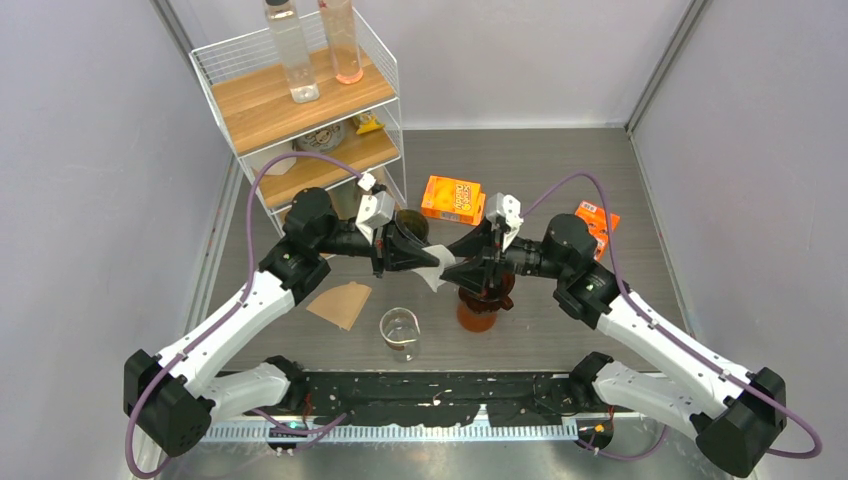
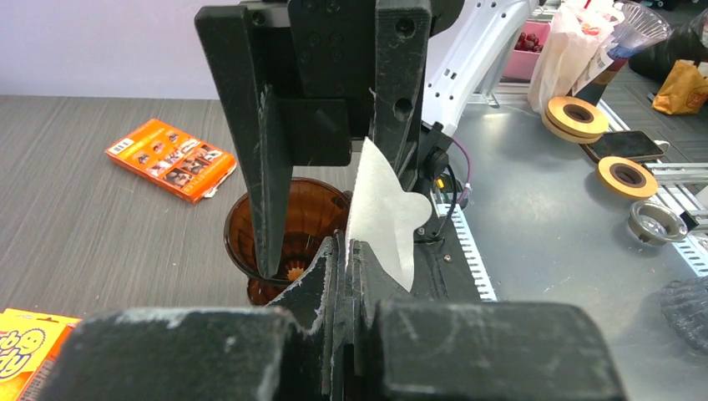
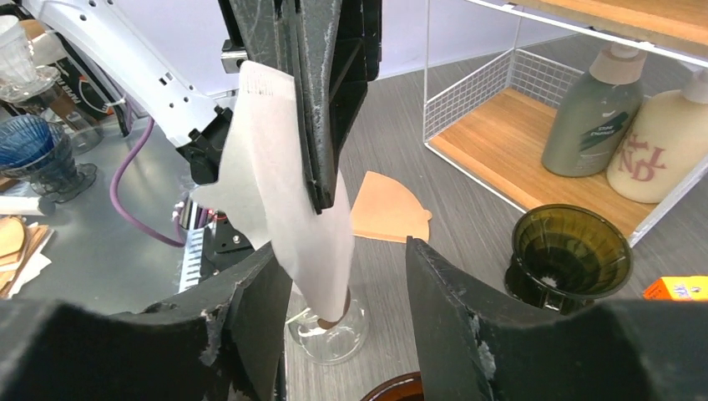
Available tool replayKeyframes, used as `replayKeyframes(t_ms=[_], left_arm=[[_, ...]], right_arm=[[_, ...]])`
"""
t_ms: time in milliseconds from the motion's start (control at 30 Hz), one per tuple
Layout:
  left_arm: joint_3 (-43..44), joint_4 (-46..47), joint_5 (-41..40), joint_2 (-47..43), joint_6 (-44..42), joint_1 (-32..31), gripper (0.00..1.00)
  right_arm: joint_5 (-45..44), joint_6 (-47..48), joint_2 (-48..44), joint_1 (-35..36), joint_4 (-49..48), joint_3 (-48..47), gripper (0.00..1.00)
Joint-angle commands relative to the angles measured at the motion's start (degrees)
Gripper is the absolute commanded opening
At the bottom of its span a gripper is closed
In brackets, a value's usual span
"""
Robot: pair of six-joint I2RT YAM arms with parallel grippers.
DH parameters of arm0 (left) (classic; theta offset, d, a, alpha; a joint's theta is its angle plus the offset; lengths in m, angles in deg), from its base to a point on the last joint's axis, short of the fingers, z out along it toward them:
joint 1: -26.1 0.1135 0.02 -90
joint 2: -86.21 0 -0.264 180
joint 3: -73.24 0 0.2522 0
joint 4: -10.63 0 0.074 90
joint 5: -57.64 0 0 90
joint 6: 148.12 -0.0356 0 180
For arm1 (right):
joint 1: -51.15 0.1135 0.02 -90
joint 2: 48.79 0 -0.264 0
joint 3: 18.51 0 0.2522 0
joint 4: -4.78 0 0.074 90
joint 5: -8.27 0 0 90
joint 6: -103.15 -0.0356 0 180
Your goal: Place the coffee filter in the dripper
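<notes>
The white filter lies at a slant across the right gripper's open fingers, so the robot's right gripper needs to move back and pinch the filter's near edge before the left gripper opens.
My left gripper is shut on a white paper coffee filter, held upright above the table just left of the amber dripper. In the left wrist view the filter rises from my shut jaws, with the amber dripper behind. My right gripper is open and faces the left one over the dripper. One of its fingers is well above the dripper's cup. In the right wrist view the filter hangs between my open fingers, nearer the left one.
A brown filter lies flat on the table to the left. A glass beaker stands near the front edge. A dark green dripper sits by the wire shelf. Orange boxes lie behind and to the right.
</notes>
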Motion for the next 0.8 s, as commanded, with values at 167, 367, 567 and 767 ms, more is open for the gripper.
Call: replayKeyframes(t_ms=[167,367,567,767], left_arm=[[0.31,2.5,0.21,-0.29,0.95,0.03,0.0],[0.0,2.69,1.52,-0.8,0.73,0.02,0.0],[-0.04,2.33,2.78,-0.85,0.11,0.08,0.0],[0.09,1.95,3.92,-0.79,-0.65,0.05,0.0]], right_arm=[[-3.09,-2.7,1.33,2.33,-4.2,-1.82,0.58],[-7.36,-2.79,0.55,2.5,-3.44,-1.9,0.5],[-4.68,-2.03,0.37,2.46,-2.93,-2.05,0.36],[-0.04,-0.65,-0.24,2.49,-3.06,-1.98,0.11]])
